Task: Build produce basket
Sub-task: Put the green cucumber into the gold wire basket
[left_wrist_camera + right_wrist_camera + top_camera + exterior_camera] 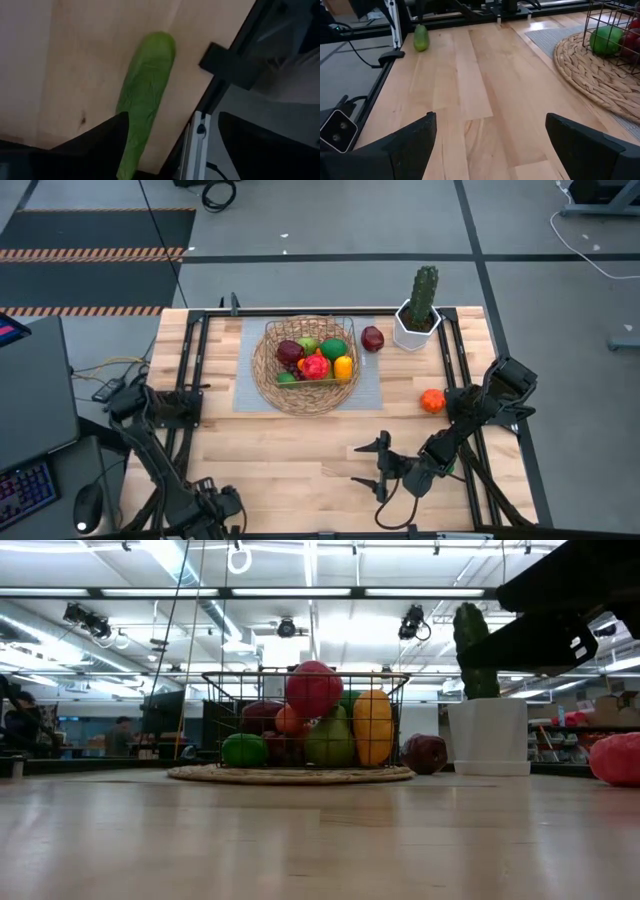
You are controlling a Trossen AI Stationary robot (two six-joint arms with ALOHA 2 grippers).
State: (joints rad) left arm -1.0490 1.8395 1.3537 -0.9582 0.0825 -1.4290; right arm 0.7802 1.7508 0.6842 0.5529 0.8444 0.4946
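Observation:
The open fingers of my left gripper are lined up across the cucumber's narrow width, so I should go on moving down until they are on either side of its body, and then close them.
The wicker basket sits on a grey mat at the table's far middle, its wire centre holding several red, green, yellow and orange fruits. A dark red fruit lies on the mat beside it. An orange fruit rests on the wood at the right. A green cucumber lies flat near the table's near left corner. My left gripper points down over it, open. My right gripper stands open at the near right, nothing between its fingers. My left gripper comes at the cucumber from above, its fingers spread to either side. Both fingers are still above the cucumber. I cannot tell whether it touches the cucumber, which lies flat on the wood.
A tall green cactus in a white pot stands at the far right. Black frame rails run along the table's left and right edges, one close beside the cucumber. Bare wood lies between the right gripper and the basket.

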